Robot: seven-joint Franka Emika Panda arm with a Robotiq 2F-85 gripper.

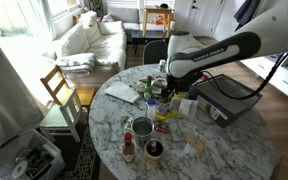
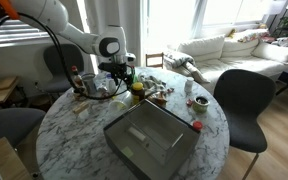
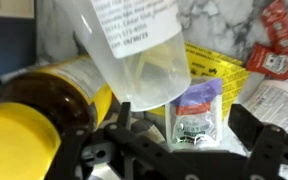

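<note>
I should back my gripper up because the clear plastic container (image 3: 144, 65) leans close over the small sachet. I should take the container by its rim (image 1: 191, 101) and move it out of the way first.
My gripper (image 3: 189, 128) is open and hangs low over a cluster of items on the round marble table (image 1: 229, 150). Between its fingers lies a small sachet (image 3: 194, 112) with a purple and red top, untouched. Just above it in the wrist view a clear plastic bottle (image 3: 134, 50) with a printed label leans over. A dark bottle with a yellow cap (image 3: 39, 115) lies to the left. Behind the sachet is a yellow packet (image 3: 221, 68), with a red packet (image 3: 274, 45) at the top right. In both exterior views the gripper (image 1: 167, 80) (image 2: 119, 75) sits over the clutter.
A grey open box (image 1: 224, 100) (image 2: 149, 135) lies on the table beside the clutter. Cups and small bottles (image 1: 141, 128) stand near the table's edge. A wooden chair (image 1: 59, 95) and a black chair (image 2: 249, 100) stand around the table; a white sofa (image 1: 89, 40) is behind.
</note>
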